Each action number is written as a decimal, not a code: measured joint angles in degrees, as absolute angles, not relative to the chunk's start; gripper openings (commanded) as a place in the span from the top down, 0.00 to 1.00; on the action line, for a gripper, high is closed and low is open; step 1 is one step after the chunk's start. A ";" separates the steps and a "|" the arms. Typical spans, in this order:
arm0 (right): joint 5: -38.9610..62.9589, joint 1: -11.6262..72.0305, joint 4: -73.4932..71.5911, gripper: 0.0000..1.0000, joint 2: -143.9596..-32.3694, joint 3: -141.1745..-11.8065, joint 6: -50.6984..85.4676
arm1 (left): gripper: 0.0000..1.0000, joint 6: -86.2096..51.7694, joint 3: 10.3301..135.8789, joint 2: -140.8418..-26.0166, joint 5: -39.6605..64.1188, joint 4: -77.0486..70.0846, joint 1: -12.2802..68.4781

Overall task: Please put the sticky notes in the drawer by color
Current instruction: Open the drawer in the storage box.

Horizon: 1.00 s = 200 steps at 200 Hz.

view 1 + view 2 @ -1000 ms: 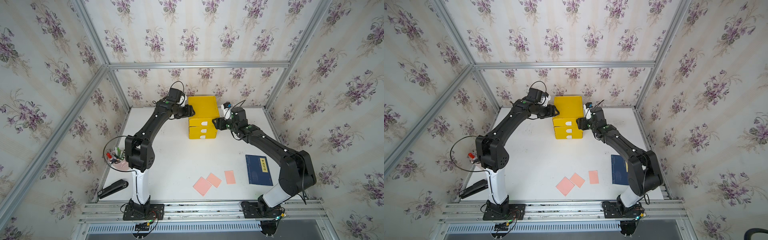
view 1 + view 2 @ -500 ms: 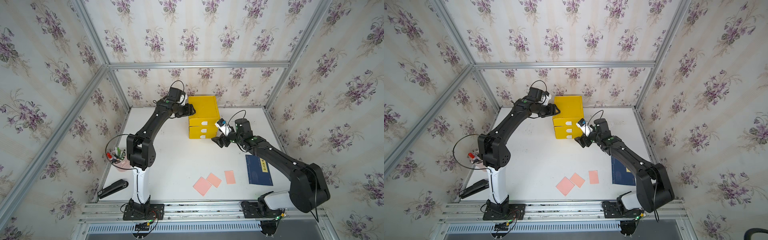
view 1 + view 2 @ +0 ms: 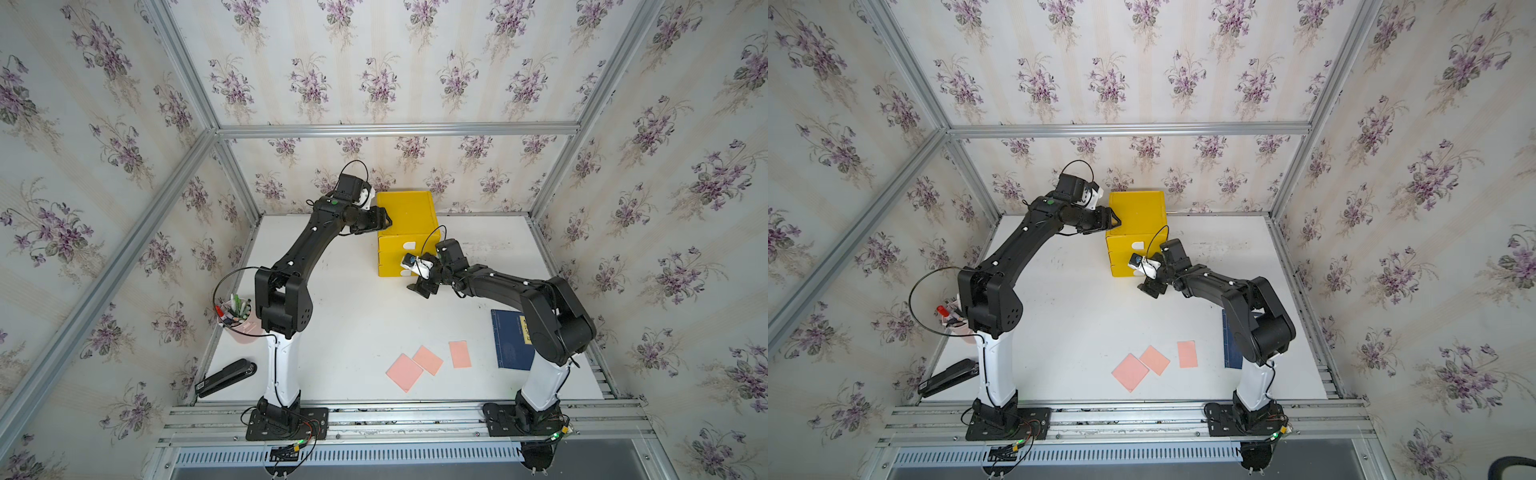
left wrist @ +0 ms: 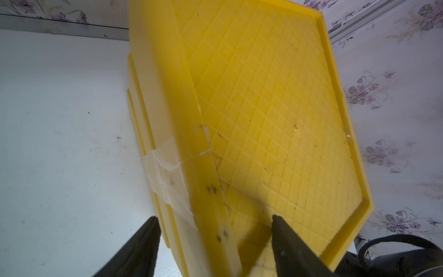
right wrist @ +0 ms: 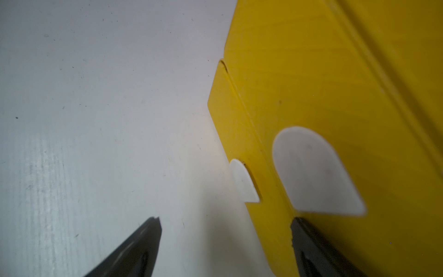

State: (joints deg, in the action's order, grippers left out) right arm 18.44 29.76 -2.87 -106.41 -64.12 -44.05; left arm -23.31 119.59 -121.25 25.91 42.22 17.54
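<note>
The bottom drawer (image 3: pixel 389 270) sits shut under the others, so next my right gripper pulls it open by its white tab (image 3: pixel 405 272) while my left gripper steadies the chest.
The drawer (image 3: pixel 405 216) is a bright yellow chest at the back of the table, and its white tabs (image 5: pixel 316 172) face forward. Three salmon pink sticky notes (image 3: pixel 405 371) (image 3: pixel 428 360) (image 3: pixel 460 354) lie flat near the front edge, far from both grippers. My left gripper (image 3: pixel 384 222) (image 4: pixel 214 230) sits open astride the chest's upper left edge, one finger beside the taped side wall, the other over the gridded top. My right gripper (image 3: pixel 422 286) (image 5: pixel 225 223) hangs low before the chest's front, open and empty, one fingertip (image 5: pixel 302 230) just below a tab.
A dark blue book (image 3: pixel 509 338) lies at the right, partly under my right arm. A pink pen cup (image 3: pixel 237 311) and a black stapler (image 3: pixel 226 377) stand at the left edge. Metal frame rails and papered walls close in the table.
My right gripper has drawn back from the chest's right front corner, dropped toward the table and opened wider. The left arm has stayed at the chest's top edge.
</note>
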 measured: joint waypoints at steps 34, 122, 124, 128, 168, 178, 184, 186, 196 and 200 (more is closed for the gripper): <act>15.73 32.10 -3.97 0.11 -109.12 -65.23 -47.00 | 0.29 -23.09 118.87 -121.25 26.11 40.97 17.54; 11.42 33.69 -3.60 0.13 -111.66 -66.54 -50.39 | 0.29 -22.96 117.40 -120.77 26.65 39.53 17.50; 11.38 33.67 -3.44 0.14 -111.74 -66.57 -50.61 | 0.29 -22.96 117.38 -120.75 26.65 39.51 17.50; 11.35 33.67 -3.09 0.14 -111.85 -66.67 -51.00 | 0.29 -22.94 117.34 -120.73 26.65 39.46 17.50; 12.49 33.58 0.82 0.18 -112.25 -68.95 -50.35 | 0.29 -22.92 117.19 -120.73 26.83 39.27 17.45; 13.13 33.61 1.37 0.19 -112.12 -68.97 -49.67 | 0.29 -22.92 117.08 -120.73 27.03 39.20 17.39; 13.30 33.78 1.76 0.19 -111.79 -68.79 -49.17 | 0.29 -22.92 117.01 -120.70 27.14 39.13 17.39; 13.37 33.85 1.87 0.20 -111.68 -68.71 -48.99 | 0.29 -22.92 116.97 -120.68 27.16 39.09 17.37; 13.91 34.17 2.74 0.20 -110.56 -67.70 -47.90 | 0.29 -22.92 116.79 -120.60 27.14 38.98 17.37; 14.22 34.30 2.87 0.20 -109.91 -66.98 -47.53 | 0.29 -22.92 116.73 -120.53 27.11 38.92 17.39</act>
State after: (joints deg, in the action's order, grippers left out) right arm 14.22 34.30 2.87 -109.91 -66.98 -47.53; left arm -22.92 116.73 -120.53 27.11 38.92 17.39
